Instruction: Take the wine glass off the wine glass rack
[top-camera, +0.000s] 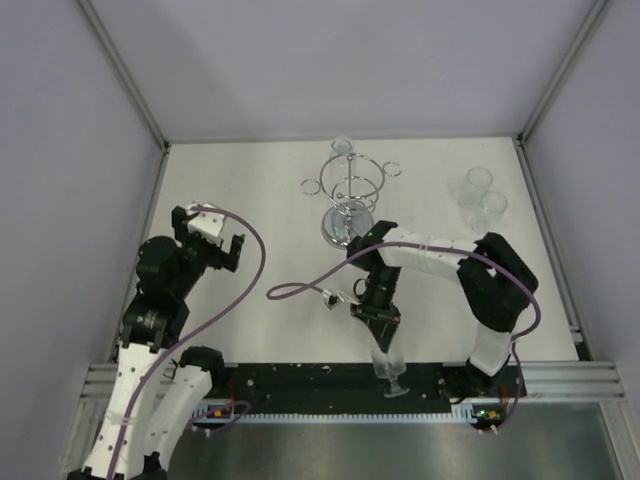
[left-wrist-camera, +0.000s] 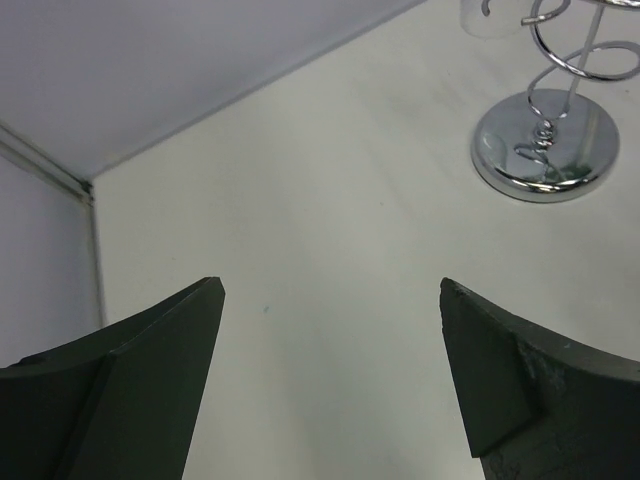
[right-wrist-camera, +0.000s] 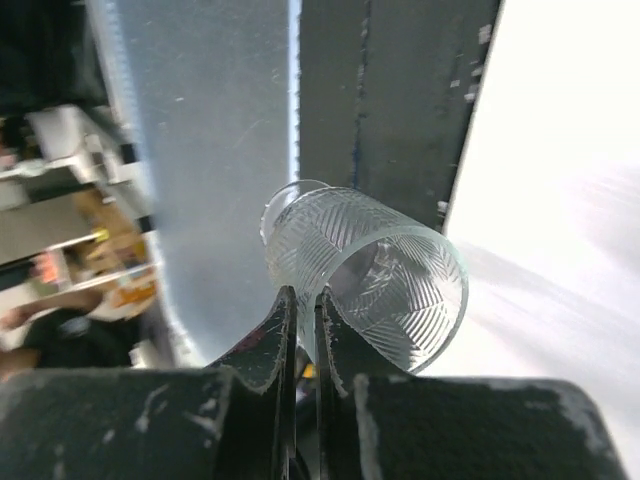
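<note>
I go on with my right gripper to the open spot beside the standing glasses (top-camera: 490, 208) before I let go there, since the wine glass is hanging by its rim with its foot (top-camera: 396, 389) free.
The wine glass (top-camera: 388, 368) is a clear cut-pattern glass. It hangs from my right gripper (top-camera: 376, 320) at the table's front edge, with its foot over the black rail. In the right wrist view the gripper (right-wrist-camera: 305, 296) is shut on the glass (right-wrist-camera: 385, 265), pinching its rim wall between the two fingers. The chrome wine glass rack (top-camera: 350, 190) stands at the back middle, apart from the held glass. Another glass (top-camera: 342, 146) sits at its far side. My left gripper (top-camera: 212, 234) is open and empty, left of the rack. In its wrist view (left-wrist-camera: 330, 288) the rack's round base (left-wrist-camera: 545, 150) shows.
Two clear glasses (top-camera: 478, 186) (top-camera: 493, 206) stand at the back right. A purple cable (top-camera: 300, 288) runs along each arm to its gripper. Grey walls close in the table on three sides. The black front rail (top-camera: 320, 378) runs along the near edge.
</note>
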